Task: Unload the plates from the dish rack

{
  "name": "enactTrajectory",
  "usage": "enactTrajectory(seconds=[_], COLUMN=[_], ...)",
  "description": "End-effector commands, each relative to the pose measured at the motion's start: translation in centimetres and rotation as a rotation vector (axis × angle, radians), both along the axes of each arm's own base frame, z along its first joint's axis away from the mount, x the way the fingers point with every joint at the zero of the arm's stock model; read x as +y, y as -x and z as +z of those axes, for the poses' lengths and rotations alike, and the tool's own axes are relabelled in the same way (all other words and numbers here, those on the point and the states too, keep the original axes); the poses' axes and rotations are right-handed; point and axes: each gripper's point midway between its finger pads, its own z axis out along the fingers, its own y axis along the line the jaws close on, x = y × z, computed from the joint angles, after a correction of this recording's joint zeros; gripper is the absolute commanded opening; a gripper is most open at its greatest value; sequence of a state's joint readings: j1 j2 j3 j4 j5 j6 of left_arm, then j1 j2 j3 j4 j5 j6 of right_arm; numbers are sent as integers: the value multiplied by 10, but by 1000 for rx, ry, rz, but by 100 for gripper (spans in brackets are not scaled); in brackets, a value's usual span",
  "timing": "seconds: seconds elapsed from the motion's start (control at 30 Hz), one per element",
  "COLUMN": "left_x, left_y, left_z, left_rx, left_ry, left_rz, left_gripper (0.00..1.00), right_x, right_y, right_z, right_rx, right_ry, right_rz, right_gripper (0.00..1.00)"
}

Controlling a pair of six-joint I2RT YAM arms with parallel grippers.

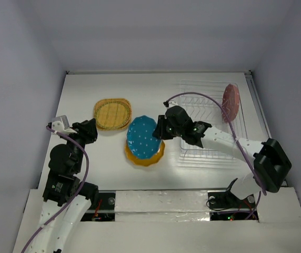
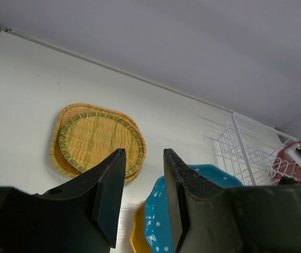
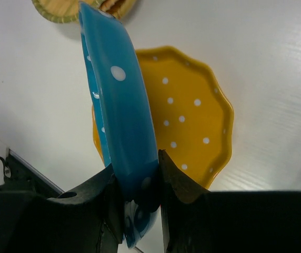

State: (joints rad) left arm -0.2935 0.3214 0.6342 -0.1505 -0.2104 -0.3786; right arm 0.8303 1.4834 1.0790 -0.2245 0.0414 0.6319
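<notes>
My right gripper keeps lowering the blue dotted plate [image 1: 142,137], which leans face up over the orange dotted plate [image 1: 144,160], until the plates' rims touch, then lets go.
My right gripper [image 1: 159,128] is shut on the rim of the blue dotted plate [image 1: 142,138] and holds it tilted just above the orange dotted plate [image 1: 149,157], which lies flat on the table. In the right wrist view the blue plate [image 3: 120,100] stands edge-on between the fingers over the orange plate [image 3: 192,126]. Two tan woven plates [image 1: 112,114] lie stacked at the left. A dusty red plate [image 1: 230,103] stands upright in the white wire dish rack [image 1: 206,113]. My left gripper [image 2: 142,182] is open and empty, near the tan plates [image 2: 95,139].
The table's left edge and wall lie beside my left arm [image 1: 66,158]. A purple cable [image 1: 203,97] arcs over the rack. The rack also shows at the right of the left wrist view [image 2: 248,153].
</notes>
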Motion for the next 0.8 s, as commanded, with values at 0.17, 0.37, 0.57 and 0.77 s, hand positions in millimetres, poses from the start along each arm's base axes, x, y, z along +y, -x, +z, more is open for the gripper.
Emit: enactTrajectory(seconds=[0.17, 0.37, 0.57, 0.77], left_x=[-2, -2, -2, -2], left_y=[-1, -2, -2, -1], left_z=[7, 6, 5, 7], left_rx=[-31, -27, -25, -34], left_ry=[13, 11, 9, 14], left_rz=[-7, -7, -7, -7], left_gripper=[32, 32, 32, 32], right_x=[40, 36, 25, -3], right_y=[-6, 2, 6, 12], right_z=[41, 16, -9, -44], right_rx=[-60, -10, 26, 48], right_ry=[-320, -300, -208, -34], right_rz=[15, 16, 4, -18], right_gripper=[0, 6, 35, 57])
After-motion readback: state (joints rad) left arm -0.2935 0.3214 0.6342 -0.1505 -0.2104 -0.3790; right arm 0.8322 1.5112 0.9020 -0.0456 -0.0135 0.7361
